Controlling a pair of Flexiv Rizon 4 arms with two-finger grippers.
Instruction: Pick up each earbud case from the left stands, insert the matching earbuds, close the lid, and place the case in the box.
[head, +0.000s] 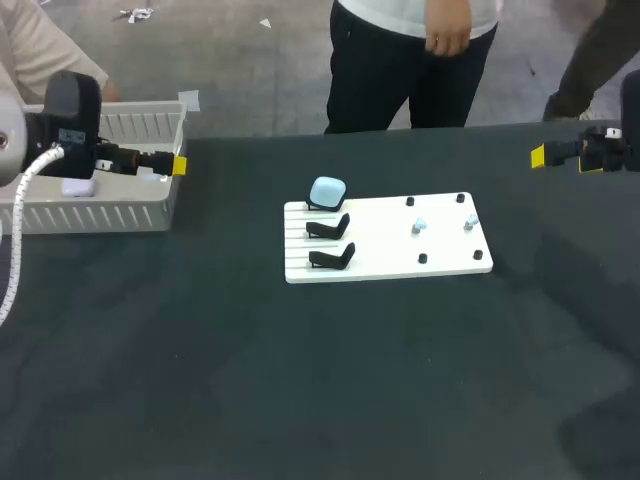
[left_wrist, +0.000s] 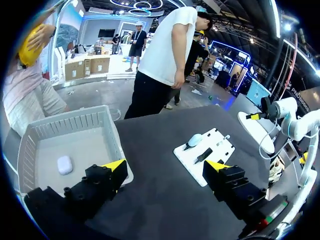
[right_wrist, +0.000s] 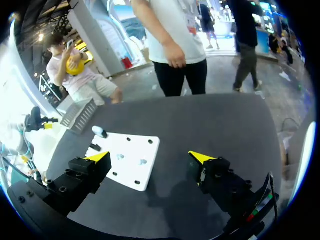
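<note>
The matching earbuds (head: 419, 226) are out on the white board, so the sockets under the closed lid of the light blue earbud case (head: 327, 192) should be empty.
A light blue earbud case (head: 327, 191) sits on the farthest of three black stands at the left end of a white board (head: 390, 262). The two nearer stands (head: 330, 228) are bare. Two small pale earbuds (head: 419, 227) stand among black pegs on the board's right half. A white case (left_wrist: 65, 164) lies in the white slatted box (head: 150, 125). My left gripper (head: 176, 165) hangs open over the box's right rim, nothing between its fingers (left_wrist: 114, 166). My right gripper (head: 538, 155) is open at the table's far right, well away from the board (right_wrist: 145, 150).
The box (left_wrist: 107, 131) stands at the table's back left corner. People stand just beyond the far edge without reaching over it. The dark tabletop (head: 320, 380) in front of the board is bare.
</note>
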